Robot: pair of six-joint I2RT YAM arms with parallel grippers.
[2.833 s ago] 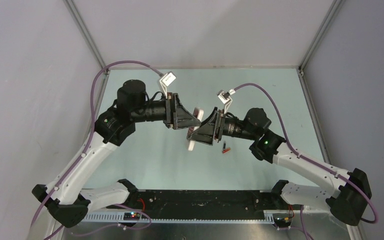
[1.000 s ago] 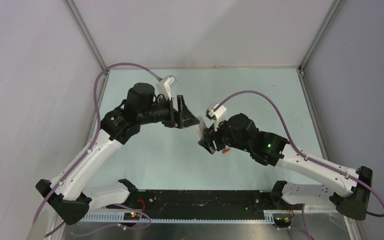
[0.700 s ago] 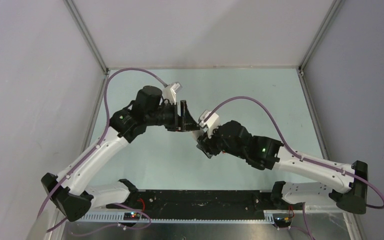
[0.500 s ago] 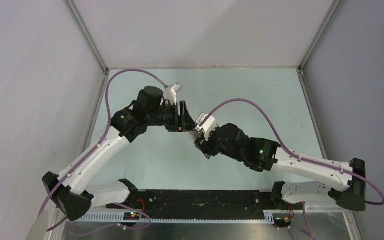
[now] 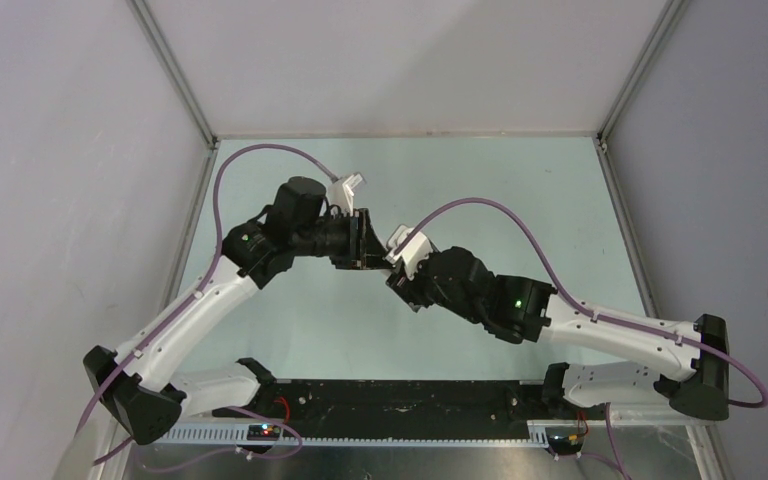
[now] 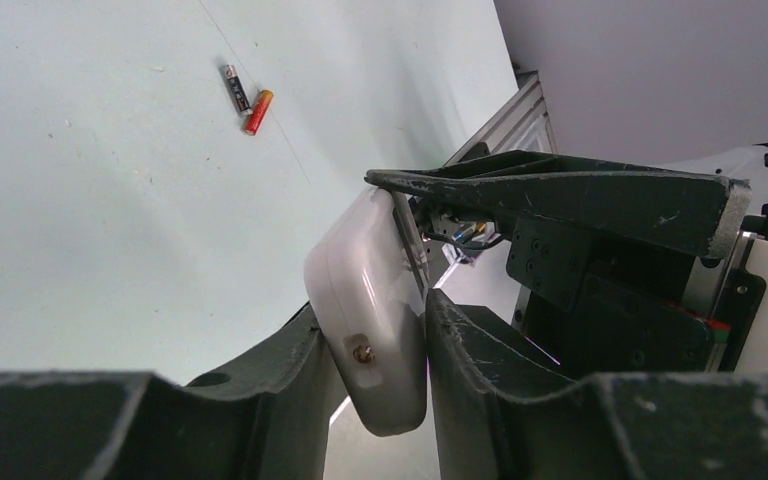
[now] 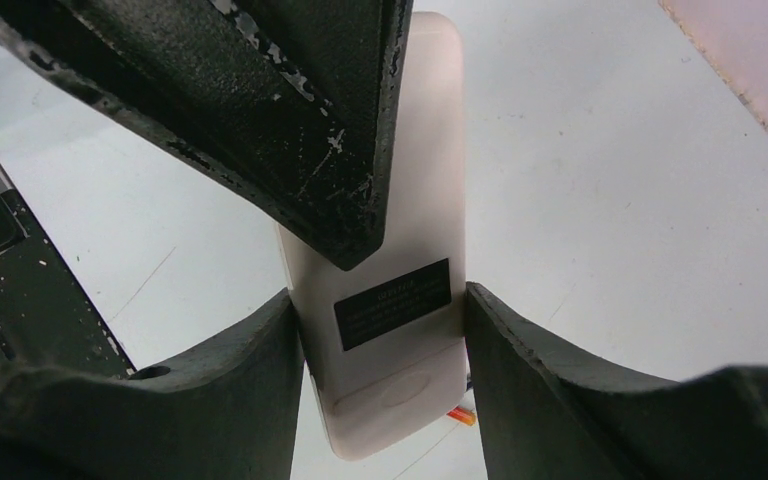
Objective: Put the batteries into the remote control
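Note:
The remote control's long edges [image 7: 463,250] are in my right gripper by the closed cover, so that gripper should open and pinch the cover's end [image 7: 385,435] to pull it off.
The white remote control [image 6: 368,300] hangs in the air between both grippers, its plain back with a black label [image 7: 392,303] towards the right wrist camera. My left gripper [image 6: 372,312] is shut on one end, a finger pressed on each face. My right gripper [image 7: 378,300] is shut on the remote's long edges. In the top view the left gripper [image 5: 365,250] and right gripper [image 5: 398,278] meet mid-table. The batteries lie side by side on the table, a dark one [image 6: 232,88] and an orange-red one [image 6: 257,111]; the right arm hides them from above.
The pale green table [image 5: 290,320] is fenced by grey walls with metal corner posts [image 5: 172,65]. Purple cables [image 5: 260,152] arc over both arms. A black rail [image 5: 400,400] runs along the near edge between the bases.
The right gripper has stayed closed on the remote. The left gripper's fingers have closed from wide open onto the remote.

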